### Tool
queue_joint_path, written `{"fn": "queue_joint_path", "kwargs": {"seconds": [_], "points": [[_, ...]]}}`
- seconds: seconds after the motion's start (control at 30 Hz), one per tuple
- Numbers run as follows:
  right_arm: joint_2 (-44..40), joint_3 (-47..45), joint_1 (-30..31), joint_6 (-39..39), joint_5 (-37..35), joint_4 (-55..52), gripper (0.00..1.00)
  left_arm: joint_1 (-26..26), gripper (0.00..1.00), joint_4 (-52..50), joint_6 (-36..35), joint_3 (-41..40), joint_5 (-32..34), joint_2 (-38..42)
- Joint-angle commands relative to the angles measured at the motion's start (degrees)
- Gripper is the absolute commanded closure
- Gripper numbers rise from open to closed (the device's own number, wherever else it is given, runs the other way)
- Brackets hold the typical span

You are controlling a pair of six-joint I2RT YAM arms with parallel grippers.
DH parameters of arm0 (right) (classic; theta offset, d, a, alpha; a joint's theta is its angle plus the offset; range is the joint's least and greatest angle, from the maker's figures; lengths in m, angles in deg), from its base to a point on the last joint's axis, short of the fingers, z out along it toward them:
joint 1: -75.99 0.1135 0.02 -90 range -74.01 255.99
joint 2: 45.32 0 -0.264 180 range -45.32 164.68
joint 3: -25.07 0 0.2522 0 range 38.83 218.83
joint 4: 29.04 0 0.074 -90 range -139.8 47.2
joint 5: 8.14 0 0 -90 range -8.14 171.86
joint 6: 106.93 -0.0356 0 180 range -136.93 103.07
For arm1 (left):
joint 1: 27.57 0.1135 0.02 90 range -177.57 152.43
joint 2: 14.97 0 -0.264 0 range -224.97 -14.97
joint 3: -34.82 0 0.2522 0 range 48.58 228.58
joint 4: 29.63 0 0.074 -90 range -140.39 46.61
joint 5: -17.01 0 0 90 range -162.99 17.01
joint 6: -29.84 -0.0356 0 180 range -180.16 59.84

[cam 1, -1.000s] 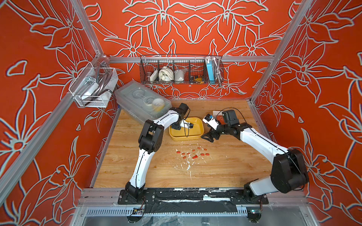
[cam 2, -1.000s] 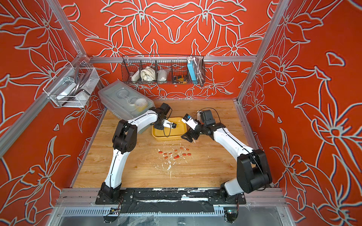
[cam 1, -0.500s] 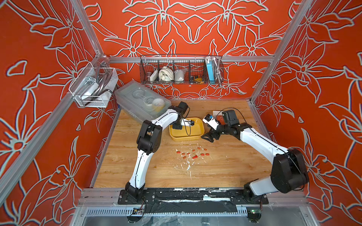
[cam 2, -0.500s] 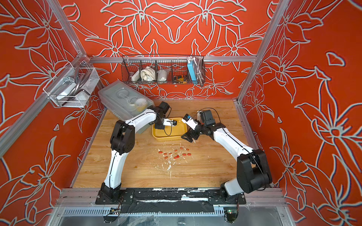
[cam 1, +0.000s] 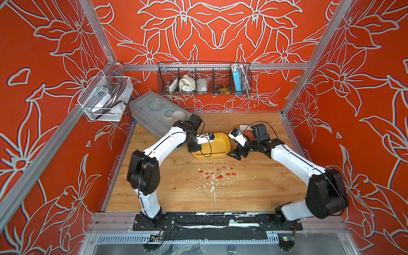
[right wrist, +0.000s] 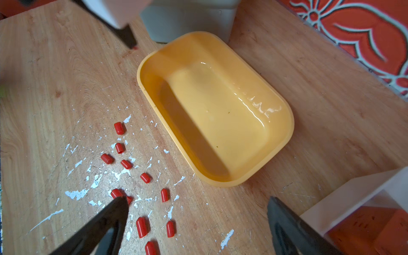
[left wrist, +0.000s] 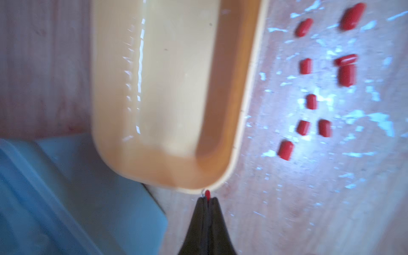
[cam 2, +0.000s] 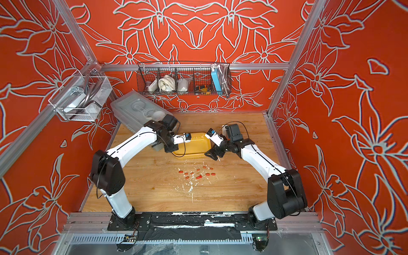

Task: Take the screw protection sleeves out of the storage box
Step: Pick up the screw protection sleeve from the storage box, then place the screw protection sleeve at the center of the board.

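The red sleeve (left wrist: pixel 207 194) is clear of the tray's rim, so the robot's left gripper goes on to the open wood (cam 1: pixel 194 169) beside the scattered sleeves before it lets go there.
The storage box (cam 1: pixel 218 143) is a shallow yellow tray on the wooden table, and nothing shows inside it (right wrist: pixel 220 110). Several red screw protection sleeves (cam 1: pixel 217 173) lie scattered on the table in front of it, also seen in the right wrist view (right wrist: pixel 145 177). My left gripper (left wrist: pixel 207 198) is at the tray's near left corner, just outside the rim, shut on one red sleeve (left wrist: pixel 207 194) that pokes out of its tips. My right gripper (right wrist: pixel 196 199) hangs open just off the tray's right end (cam 1: pixel 237 154), above the table, with nothing between its fingers.
A clear lidded box (cam 1: pixel 154 112) lies at the back left, close to my left arm. A small white bin (right wrist: pixel 353 198) with an orange block stands behind my right gripper. Wire baskets hang on the back wall (cam 1: pixel 203 81) and left wall (cam 1: pixel 103 101). White flecks mark the table.
My left gripper has risen and moved well to the side and stays shut. The right arm has not moved.
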Motion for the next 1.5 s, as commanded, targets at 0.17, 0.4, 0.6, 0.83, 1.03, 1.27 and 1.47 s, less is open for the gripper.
{"fn": "queue_joint_path", "kwargs": {"seconds": [0.17,0.4,0.6,0.83,1.03,1.27,1.47], "points": [[-0.76,-0.47,-0.68,0.69,-0.77,-0.43,0.03,-0.03,1.0,2.89,6.91,-16.01,-4.13,4.71],[-1.37,-0.64,-0.89,1.16,-2.17,-0.59,0.03,-0.51,1.0,9.37,8.98,-19.94,-3.28,0.88],[-1.56,-0.82,-1.15,1.5,-2.36,-0.69,0.03,-1.35,0.92,12.65,10.28,-21.22,-2.3,-2.57],[-1.88,-0.82,-1.52,1.68,-2.6,-0.91,0.03,-1.43,0.81,12.7,11.06,-20.28,-3.53,-2.87],[-2.6,-0.47,-1.72,2.1,-3.88,-1.19,0.03,-1.43,0.73,9.55,10.98,-19.24,-5.68,0.06],[-4.24,0.59,-2.02,4.31,-9.75,-2.57,0.03,-0.93,0.67,5.15,10.98,-17.04,-7.71,5.99],[-5.54,1.16,-2.3,9.81,-20.2,-4.4,0.02,1.04,0.6,3.65,10.28,-15.05,-6.25,11.54]]}}
